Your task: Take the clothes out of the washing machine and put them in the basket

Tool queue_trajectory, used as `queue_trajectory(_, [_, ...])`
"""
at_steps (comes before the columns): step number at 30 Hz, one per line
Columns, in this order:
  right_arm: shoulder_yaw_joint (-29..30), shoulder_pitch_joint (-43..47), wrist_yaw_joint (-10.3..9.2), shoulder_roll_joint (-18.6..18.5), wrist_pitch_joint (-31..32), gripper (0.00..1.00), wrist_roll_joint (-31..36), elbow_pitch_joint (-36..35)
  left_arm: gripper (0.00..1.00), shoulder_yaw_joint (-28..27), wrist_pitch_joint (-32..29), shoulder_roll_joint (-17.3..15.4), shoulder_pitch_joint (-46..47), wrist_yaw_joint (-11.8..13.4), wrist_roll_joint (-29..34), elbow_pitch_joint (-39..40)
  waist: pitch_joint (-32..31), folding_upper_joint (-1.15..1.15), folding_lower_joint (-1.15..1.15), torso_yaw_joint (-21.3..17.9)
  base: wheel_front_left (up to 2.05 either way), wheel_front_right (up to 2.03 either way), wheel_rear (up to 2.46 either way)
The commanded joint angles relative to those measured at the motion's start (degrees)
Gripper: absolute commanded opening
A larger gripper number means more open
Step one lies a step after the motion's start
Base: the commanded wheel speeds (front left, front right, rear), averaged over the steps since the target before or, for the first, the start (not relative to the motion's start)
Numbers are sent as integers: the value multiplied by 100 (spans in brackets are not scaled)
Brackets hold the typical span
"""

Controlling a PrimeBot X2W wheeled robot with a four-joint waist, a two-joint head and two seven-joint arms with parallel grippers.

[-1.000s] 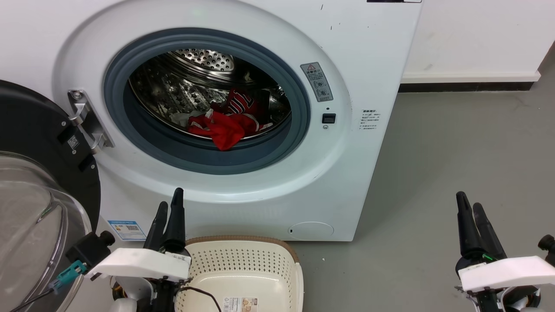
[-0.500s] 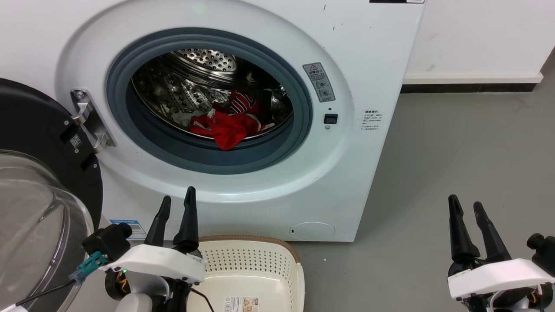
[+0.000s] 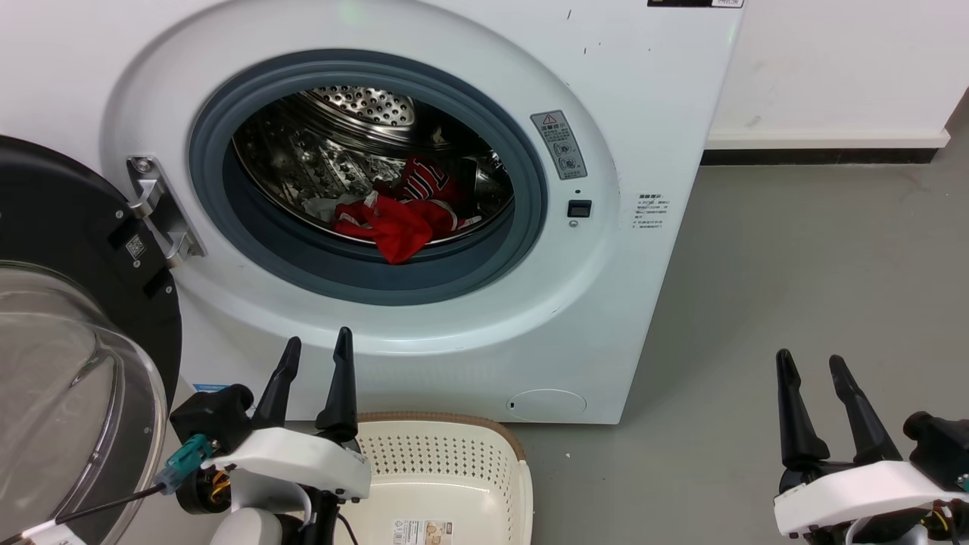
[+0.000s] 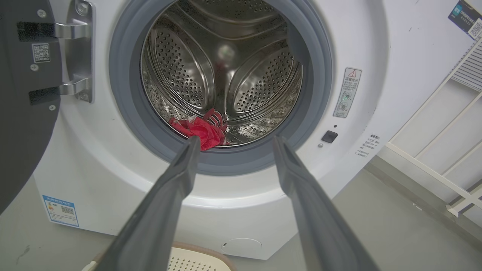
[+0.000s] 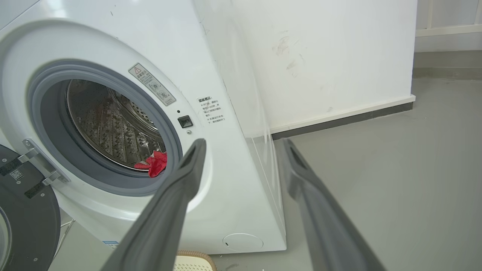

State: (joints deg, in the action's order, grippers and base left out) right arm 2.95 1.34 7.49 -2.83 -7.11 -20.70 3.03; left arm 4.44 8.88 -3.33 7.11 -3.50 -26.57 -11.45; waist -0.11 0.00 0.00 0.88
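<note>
Lettering [image 3: 429, 183] can be seen only behind the front fold of red clothes [image 3: 400, 232]. That front piece will come out by itself when I pull, and the lettered cloth will stay behind.
The white washing machine [image 3: 643, 91] stands in front of me with its door [image 3: 68, 318] swung open at the left. Red clothes [image 3: 397, 219] with white trim lie at the front of the steel drum, one fold hanging over the grey seal; they also show as clothes [image 4: 199, 130] and clothes [image 5: 156, 163] in the wrist views. The cream basket [image 3: 454, 446] sits on the floor below the porthole. My left gripper [image 3: 318, 348] is open and empty, just left of the basket. Over the floor at the right, my right gripper [image 3: 810, 363] is open and empty.
Grey floor [image 3: 795, 265] stretches to the right of the machine up to a white wall with a dark skirting [image 3: 817, 151]. A white rack [image 4: 452, 124] stands right of the machine in the left wrist view. The open door blocks the left side.
Both grippers stayed open. The left one shifted right and slightly up in view; the right one sank a little lower.
</note>
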Motion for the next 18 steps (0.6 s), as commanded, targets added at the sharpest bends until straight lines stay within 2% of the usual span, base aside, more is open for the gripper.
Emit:
queue_trajectory(1, [-7, 18, 0, -9, -58, 100, 182, -81, 100, 26, 61, -40, 116, 19, 157, 26, -4, 0, 0, 2, 0, 0, 0])
queue_trajectory(18, [5, 92, 0, -9, -188, 100, 1232, -234, 100, 169, 288, -96, 138, 142, 1109, -88, -18, 0, 0, 59, 0, 0, 0])
